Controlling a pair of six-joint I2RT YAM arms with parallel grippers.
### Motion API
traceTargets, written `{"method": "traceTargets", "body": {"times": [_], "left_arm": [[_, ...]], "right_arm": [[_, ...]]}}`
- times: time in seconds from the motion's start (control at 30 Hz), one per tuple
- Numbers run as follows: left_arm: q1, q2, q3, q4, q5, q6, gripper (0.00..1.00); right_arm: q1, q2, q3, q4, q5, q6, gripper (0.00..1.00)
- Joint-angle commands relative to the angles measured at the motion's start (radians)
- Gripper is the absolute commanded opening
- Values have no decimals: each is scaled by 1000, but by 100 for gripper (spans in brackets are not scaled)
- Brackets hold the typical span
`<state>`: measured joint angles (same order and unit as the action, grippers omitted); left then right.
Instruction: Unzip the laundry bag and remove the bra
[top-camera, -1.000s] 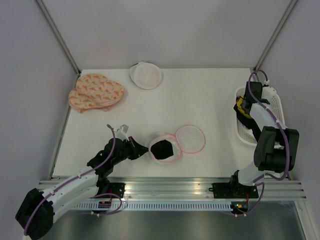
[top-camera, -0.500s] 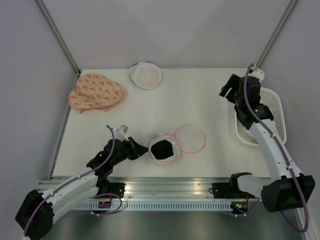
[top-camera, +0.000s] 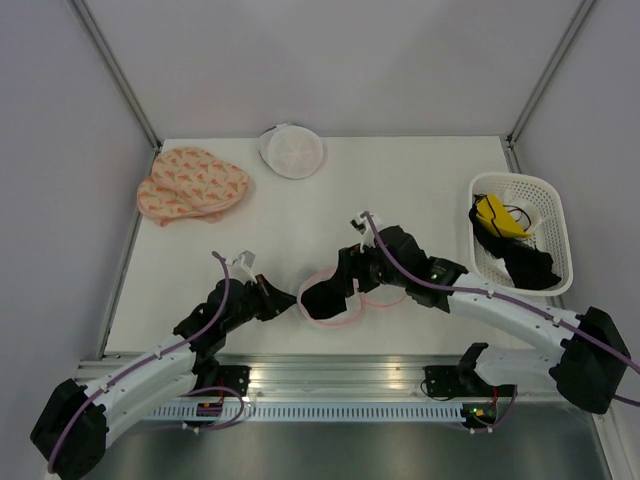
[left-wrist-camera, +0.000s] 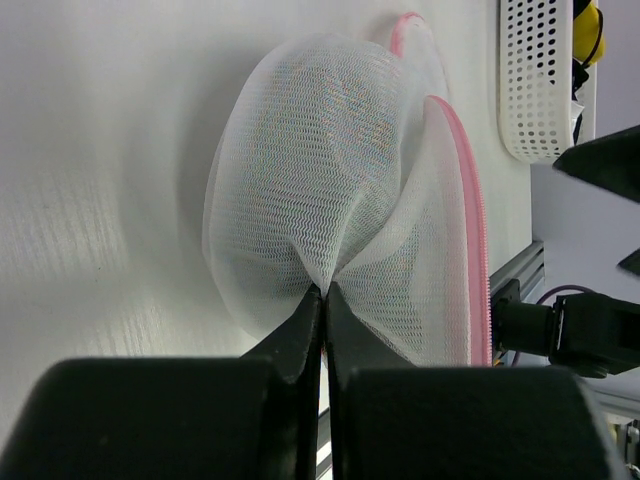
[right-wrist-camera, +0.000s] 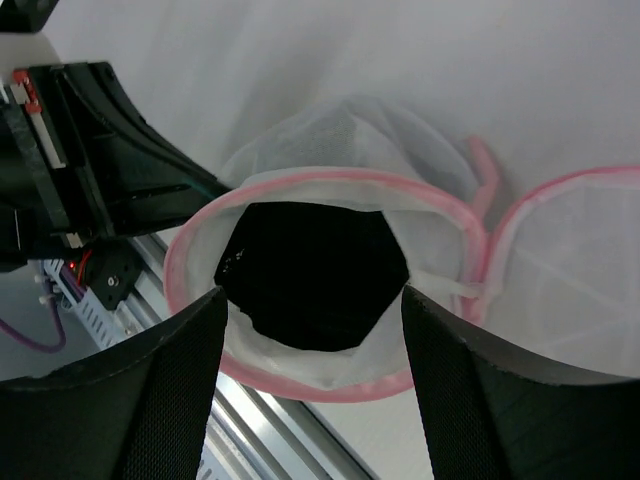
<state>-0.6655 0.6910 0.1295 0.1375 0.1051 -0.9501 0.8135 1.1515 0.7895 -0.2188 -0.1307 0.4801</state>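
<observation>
My right gripper goes on moving down before it closes on the bra (top-camera: 321, 300), because the pink rim is open around the black bra and my left gripper is pinching the mesh.
The white mesh laundry bag (top-camera: 318, 318) with its pink zipper rim (right-wrist-camera: 300, 185) lies unzipped near the table's front. Its round lid (right-wrist-camera: 580, 270) is flopped to the right. A black bra (right-wrist-camera: 315, 270) fills the bag's opening. My left gripper (left-wrist-camera: 325, 290) is shut, pinching the bag's mesh (left-wrist-camera: 320, 170) on its left side (top-camera: 288, 300). My right gripper (right-wrist-camera: 312, 300) hovers open just above the opening (top-camera: 338, 285), one finger on each side of the black bra, touching nothing.
A white basket (top-camera: 515, 178) at the right edge holds black and yellow garments. An orange patterned item (top-camera: 190, 185) lies at the back left. A second white mesh bag (top-camera: 291, 150) sits at the back. The aluminium rail (top-camera: 340, 375) runs along the front.
My right arm swung from the basket at the right over to the open bag, and its jaws opened. The left gripper and the bag stayed put.
</observation>
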Motion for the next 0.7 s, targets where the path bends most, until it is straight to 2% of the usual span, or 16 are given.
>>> {"method": "traceTargets", "body": {"times": [0.0,0.27,0.4,0.67], "left_arm": [[-3,-8,-7,56,-5,-32,2],[-3,-34,-11,48,1,-42,2],[-3,-45,-16,48,1,-47,2],[-3,-13,-37,89,22,-64,2]], "right_arm": [[76,68,-9,131,0,35,75],[167,286,48,200,45,46,73],[199,367,63,180,170,43,73],[242,549,132,177,325,26,73]]}}
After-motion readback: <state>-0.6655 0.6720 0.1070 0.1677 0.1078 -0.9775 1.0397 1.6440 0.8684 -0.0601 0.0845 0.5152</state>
